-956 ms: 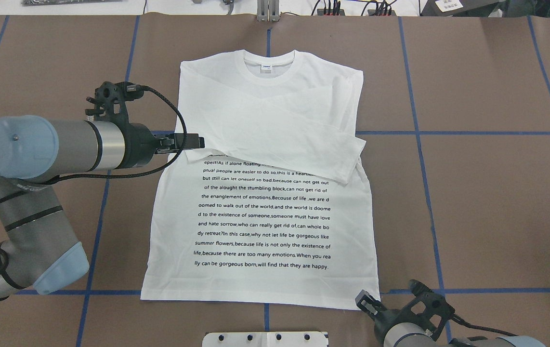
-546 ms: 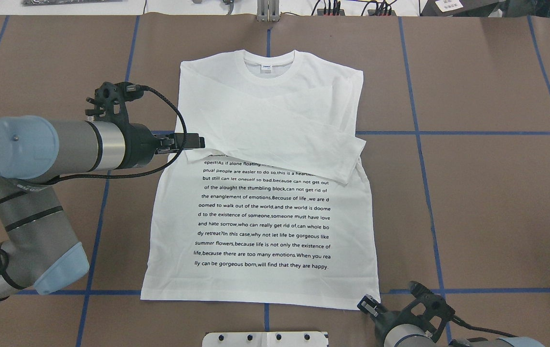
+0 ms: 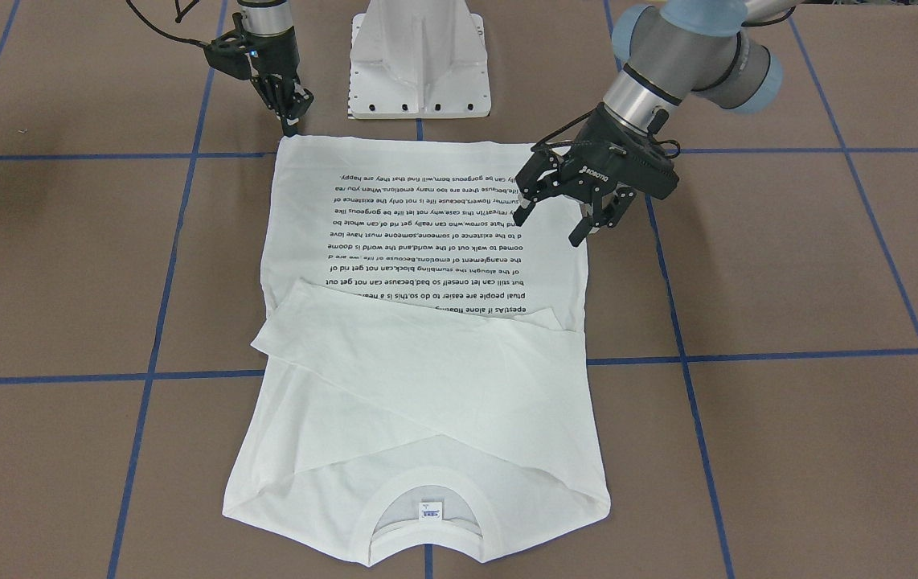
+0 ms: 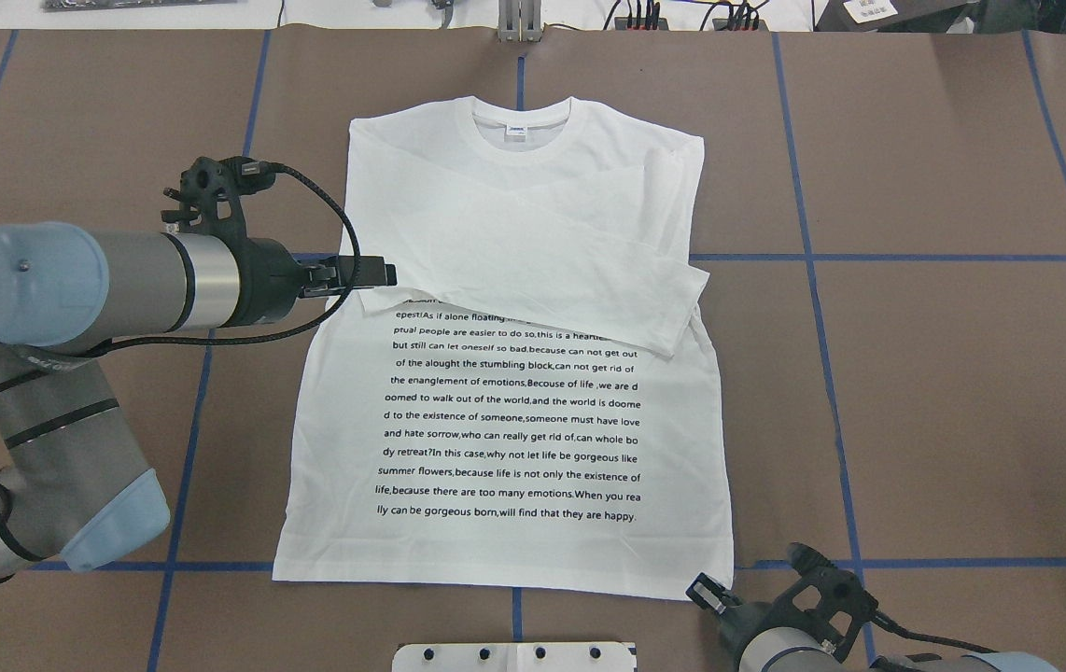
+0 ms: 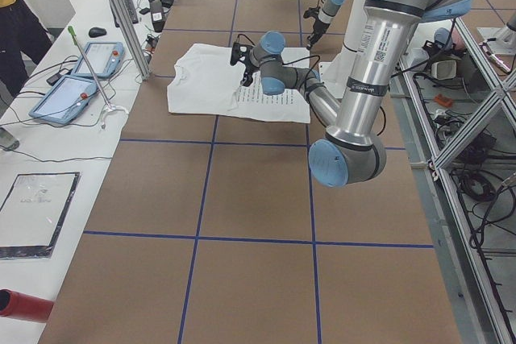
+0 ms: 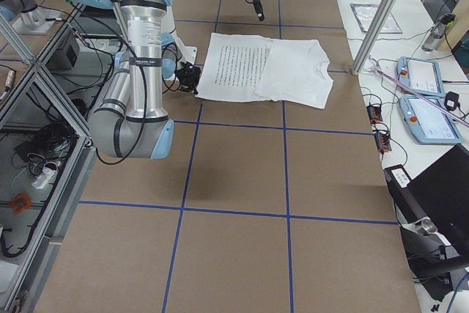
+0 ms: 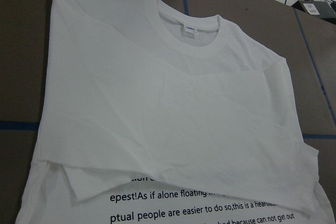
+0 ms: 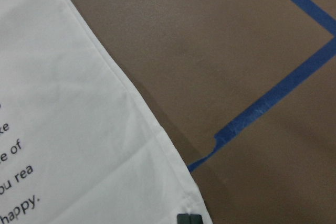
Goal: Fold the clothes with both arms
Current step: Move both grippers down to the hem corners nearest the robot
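Note:
I expect the hem (image 3: 417,141) to fold over with its plain side up and cover the text when I bring it toward the collar, because the folded sleeves (image 3: 417,371) show plain white.
The white T-shirt (image 4: 514,420) lies flat on the brown table, printed text up and collar (image 4: 521,119) at the far side. Both sleeves (image 4: 542,271) are folded across the chest. My left gripper (image 3: 549,227) is open and empty, and it hovers over the shirt's edge near the folded sleeve (image 4: 382,274). Its wrist view shows the shirt (image 7: 168,103) and some of the table around it. My right gripper (image 3: 292,122) is at the near hem corner (image 4: 703,590). Its pads (image 8: 189,219) are together on that corner of the cloth (image 8: 63,129).
A white plastic stand base (image 3: 419,56) sits at the robot's edge of the table, just behind the hem (image 4: 514,656). Blue tape lines (image 4: 813,257) grid the brown cover. A side bench with tablets (image 5: 76,86) runs along the far side.
My right gripper has shifted slightly toward the robot's edge of the table at the hem corner. The left arm and the shirt have hardly moved.

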{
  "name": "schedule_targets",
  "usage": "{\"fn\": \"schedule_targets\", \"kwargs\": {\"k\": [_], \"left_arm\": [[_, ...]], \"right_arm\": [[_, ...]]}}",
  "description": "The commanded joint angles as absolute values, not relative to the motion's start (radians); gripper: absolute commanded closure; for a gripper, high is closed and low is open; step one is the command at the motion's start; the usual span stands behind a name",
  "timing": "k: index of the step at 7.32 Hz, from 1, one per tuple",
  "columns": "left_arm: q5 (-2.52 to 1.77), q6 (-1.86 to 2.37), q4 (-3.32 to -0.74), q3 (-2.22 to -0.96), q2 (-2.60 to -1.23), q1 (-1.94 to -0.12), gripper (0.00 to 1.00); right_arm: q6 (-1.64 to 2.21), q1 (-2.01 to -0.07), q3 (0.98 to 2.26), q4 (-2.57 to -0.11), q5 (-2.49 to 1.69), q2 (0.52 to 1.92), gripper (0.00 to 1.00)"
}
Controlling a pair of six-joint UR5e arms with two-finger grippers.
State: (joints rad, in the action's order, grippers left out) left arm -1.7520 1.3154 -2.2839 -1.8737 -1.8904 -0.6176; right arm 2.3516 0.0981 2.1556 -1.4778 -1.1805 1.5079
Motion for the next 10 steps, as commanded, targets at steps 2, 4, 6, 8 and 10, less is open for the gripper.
{"fn": "schedule_targets", "kwargs": {"k": [2, 4, 6, 8, 10], "left_arm": [[-1.752, 1.452, -2.273, -1.991, -1.743, -0.594, 0.01], [-1.747, 1.603, -2.238, -2.017, -1.674, -0.505, 0.07], [-1.706, 1.768, -2.113, -2.045, -1.669, -0.375, 0.09], [-1.602, 1.807, -2.066, -2.048, -1.616, -0.240, 0.14], [-1.580, 1.816, -2.065, -2.048, -1.572, -0.201, 0.18]], "right_arm": [[2.347, 0.072, 2.210, -1.480, -1.183, 1.522, 1.00], [2.345, 0.071, 2.220, -1.480, -1.183, 1.540, 1.00], [2.345, 0.072, 2.218, -1.480, -1.183, 1.543, 1.00], [2.345, 0.072, 2.218, -1.480, -1.183, 1.542, 1.00], [2.345, 0.072, 2.218, -1.482, -1.183, 1.542, 1.00]]}}
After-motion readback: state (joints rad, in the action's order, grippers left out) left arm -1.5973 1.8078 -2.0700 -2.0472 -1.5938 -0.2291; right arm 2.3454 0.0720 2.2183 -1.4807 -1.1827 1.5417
